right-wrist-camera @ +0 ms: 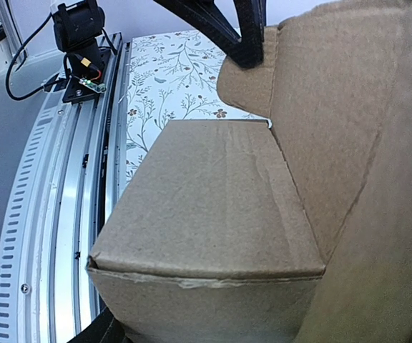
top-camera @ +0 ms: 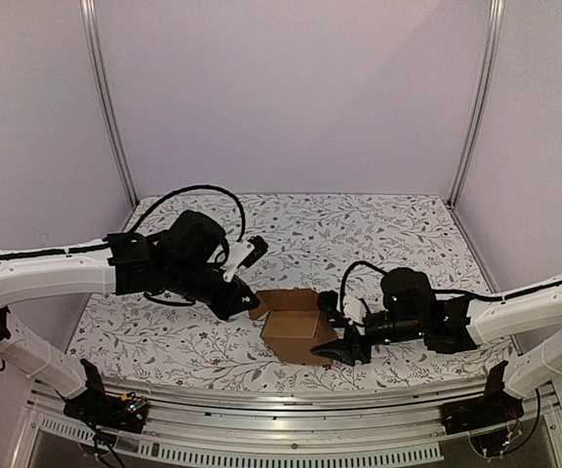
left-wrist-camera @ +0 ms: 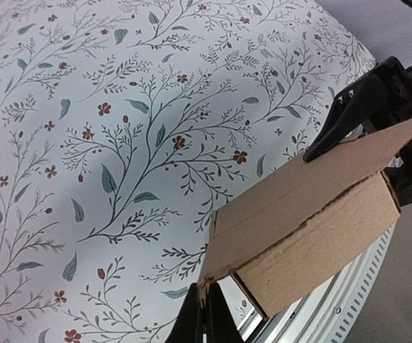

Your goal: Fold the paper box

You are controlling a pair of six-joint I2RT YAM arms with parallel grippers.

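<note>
My left gripper is closed on the lid flap's corner (left-wrist-camera: 209, 267). My right gripper keeps hold of the box's other end (top-camera: 317, 334) until the lid flap leans over, and then lets go.
The paper box (top-camera: 296, 331) is a small brown cardboard box standing near the front middle of the table, its lid flap raised. My left gripper (top-camera: 254, 304) is at the box's left rear corner. In the left wrist view its jaws (left-wrist-camera: 207, 314) are shut on the torn corner of the lid flap of the box (left-wrist-camera: 313, 236). My right gripper (top-camera: 344, 343) straddles the box's right end, one finger (left-wrist-camera: 338, 121) resting on the flap's edge. The box (right-wrist-camera: 213, 200) fills the right wrist view, with my left gripper's fingers showing above it and a lower fingertip (right-wrist-camera: 102, 330) beneath it.
A floral cloth (top-camera: 359, 234) covers the table. An aluminium rail (top-camera: 281, 414) runs along the near edge, close in front of the box. The left arm's base (right-wrist-camera: 81, 43) stands on that rail. Pale walls and metal posts (top-camera: 110, 107) enclose the sides and back.
</note>
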